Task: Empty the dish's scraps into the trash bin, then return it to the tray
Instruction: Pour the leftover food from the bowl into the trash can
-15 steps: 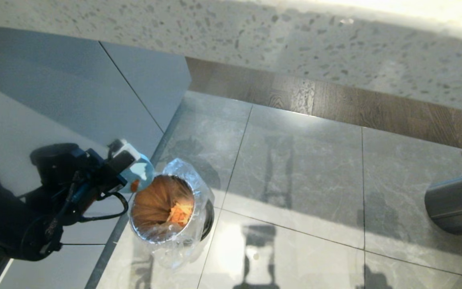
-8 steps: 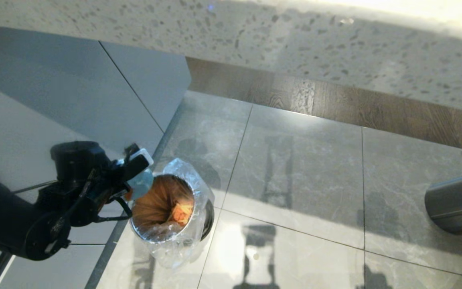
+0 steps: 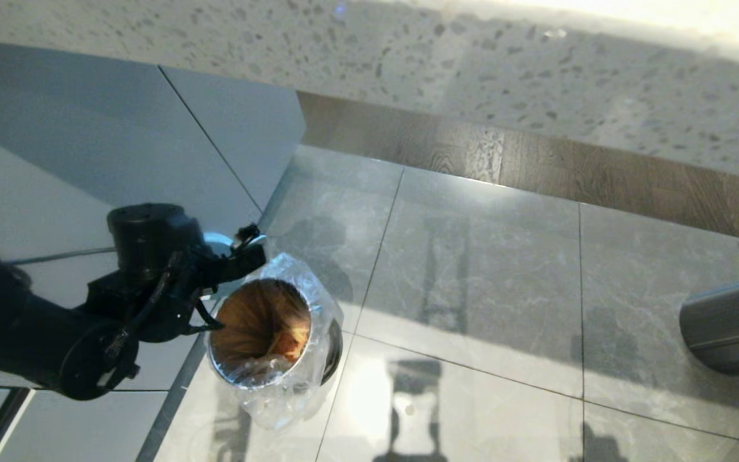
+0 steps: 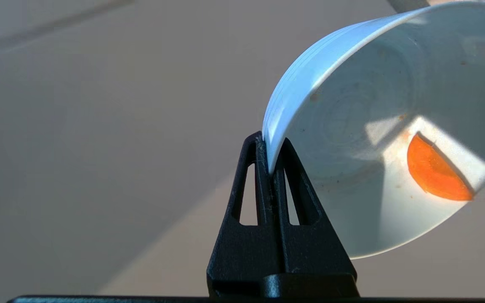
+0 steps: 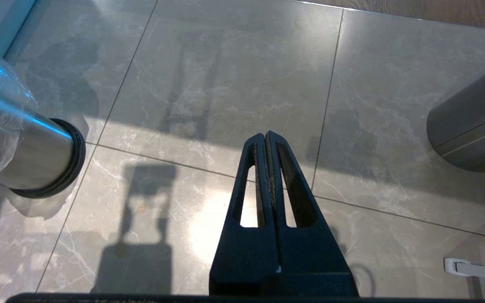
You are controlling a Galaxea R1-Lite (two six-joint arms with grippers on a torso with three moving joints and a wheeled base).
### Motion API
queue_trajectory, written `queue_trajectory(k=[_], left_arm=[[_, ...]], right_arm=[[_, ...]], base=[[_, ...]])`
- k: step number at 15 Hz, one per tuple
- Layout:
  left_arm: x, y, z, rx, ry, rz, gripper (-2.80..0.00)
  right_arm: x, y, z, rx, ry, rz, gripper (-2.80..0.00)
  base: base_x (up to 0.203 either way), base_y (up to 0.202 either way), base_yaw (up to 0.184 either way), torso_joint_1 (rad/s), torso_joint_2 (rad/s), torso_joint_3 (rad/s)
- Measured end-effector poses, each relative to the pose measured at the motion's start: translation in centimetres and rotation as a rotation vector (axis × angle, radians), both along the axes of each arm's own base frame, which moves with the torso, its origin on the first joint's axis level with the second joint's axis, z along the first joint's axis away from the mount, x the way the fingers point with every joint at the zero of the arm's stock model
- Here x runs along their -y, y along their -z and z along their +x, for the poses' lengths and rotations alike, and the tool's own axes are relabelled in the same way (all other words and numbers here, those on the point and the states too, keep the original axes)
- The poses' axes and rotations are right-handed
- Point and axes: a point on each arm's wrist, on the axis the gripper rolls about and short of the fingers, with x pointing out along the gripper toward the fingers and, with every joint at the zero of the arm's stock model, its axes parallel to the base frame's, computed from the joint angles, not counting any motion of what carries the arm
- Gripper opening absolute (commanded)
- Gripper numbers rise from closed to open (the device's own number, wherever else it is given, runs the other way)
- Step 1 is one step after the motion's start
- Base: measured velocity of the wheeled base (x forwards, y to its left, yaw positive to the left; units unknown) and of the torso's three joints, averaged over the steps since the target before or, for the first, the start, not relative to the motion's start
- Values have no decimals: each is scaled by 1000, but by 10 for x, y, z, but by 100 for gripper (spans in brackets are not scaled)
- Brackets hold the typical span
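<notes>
I should swing the dish beside the trash bin over the bin's opening (image 3: 262, 325) with my left gripper before returning it, since an orange chunk (image 4: 438, 171) clings inside it.
My left gripper (image 4: 270, 147) is shut on the rim of the dish (image 4: 373, 126), a light-blue bowl tipped steeply on its side. One orange chunk of the scraps (image 4: 434, 168) still clings to its pale inside. In the head view the left arm (image 3: 151, 276) hangs by the far left rim of the trash bin (image 3: 260, 330), and only a sliver of the dish (image 3: 219, 240) shows behind the wrist. Orange scraps (image 3: 289, 343) lie inside the lined metal bin. My right gripper (image 5: 266, 136) is shut and empty above the floor tiles. The tray is out of view.
A larger dark-grey bin (image 3: 729, 321) stands at the right. A grey cabinet face (image 3: 87, 160) runs along the left beside the trash bin. A small white object (image 5: 476, 269) lies on the floor tiles near the right gripper.
The left wrist has rolled and shifted up and right beside the bin. The dish, in plain sight a second ago, is now mostly hidden behind the wrist. The right arm has not moved.
</notes>
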Motion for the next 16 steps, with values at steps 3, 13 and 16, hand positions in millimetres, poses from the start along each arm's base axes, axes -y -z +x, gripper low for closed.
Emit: queue_trajectory(k=[3, 13, 16], left_arm=[[13, 1, -6, 10, 38, 3, -280], [19, 9, -66, 278, 132, -264, -280], [21, 21, -77, 225, 163, -294, -280]], right_arm=[[0, 0, 0, 0, 0, 0, -280], [0, 0, 0, 0, 0, 0, -280], [0, 0, 0, 0, 0, 0, -280]], base=[[0, 0, 0, 0, 0, 0], [0, 0, 0, 0, 0, 0], [0, 0, 0, 0, 0, 0]])
